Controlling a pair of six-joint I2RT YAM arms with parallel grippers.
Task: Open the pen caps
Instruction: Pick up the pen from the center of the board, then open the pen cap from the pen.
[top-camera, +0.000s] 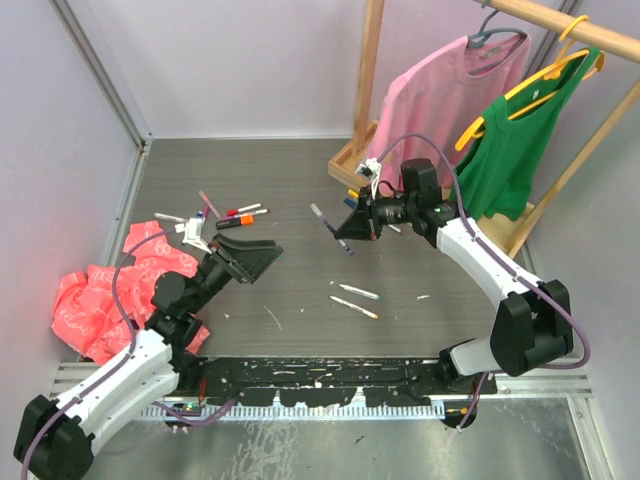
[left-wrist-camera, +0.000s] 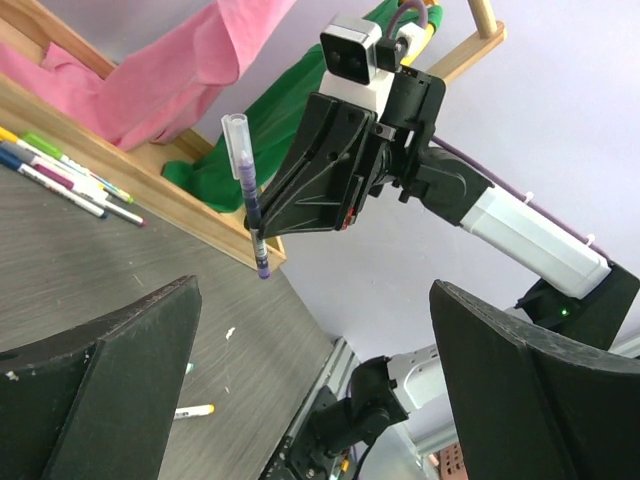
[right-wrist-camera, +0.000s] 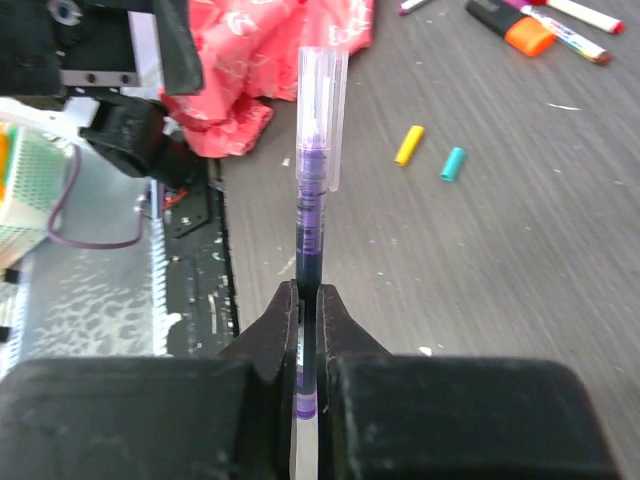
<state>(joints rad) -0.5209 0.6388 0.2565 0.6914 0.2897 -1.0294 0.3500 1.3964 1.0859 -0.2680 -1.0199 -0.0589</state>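
The clear cap (left-wrist-camera: 237, 138) fits over the pen's purple tip (left-wrist-camera: 246, 173) like a smooth, straight sleeve, so I expect the cap to come straight off in one piece when I pull.
My right gripper (right-wrist-camera: 310, 300) is shut on a purple pen (right-wrist-camera: 310, 225) and holds it above the table. The pen's clear cap (right-wrist-camera: 322, 105) is on its far end, pointing toward the left arm. From above, that pen (top-camera: 322, 217) sticks out to the left of the right gripper (top-camera: 351, 230). My left gripper (top-camera: 258, 256) is wide open and holds nothing; it faces the pen (left-wrist-camera: 247, 190) from a distance. Its fingers (left-wrist-camera: 100, 395) frame the left wrist view. A yellow cap (right-wrist-camera: 408, 145) and a teal cap (right-wrist-camera: 453, 163) lie loose on the table.
Several pens (top-camera: 240, 213) lie at the left back by a red crumpled bag (top-camera: 95, 300). Two pens (top-camera: 355, 300) lie mid-table. More pens (left-wrist-camera: 70, 180) rest along the wooden rack base (left-wrist-camera: 150, 185). Pink (top-camera: 440, 90) and green (top-camera: 515, 140) shirts hang at the right back.
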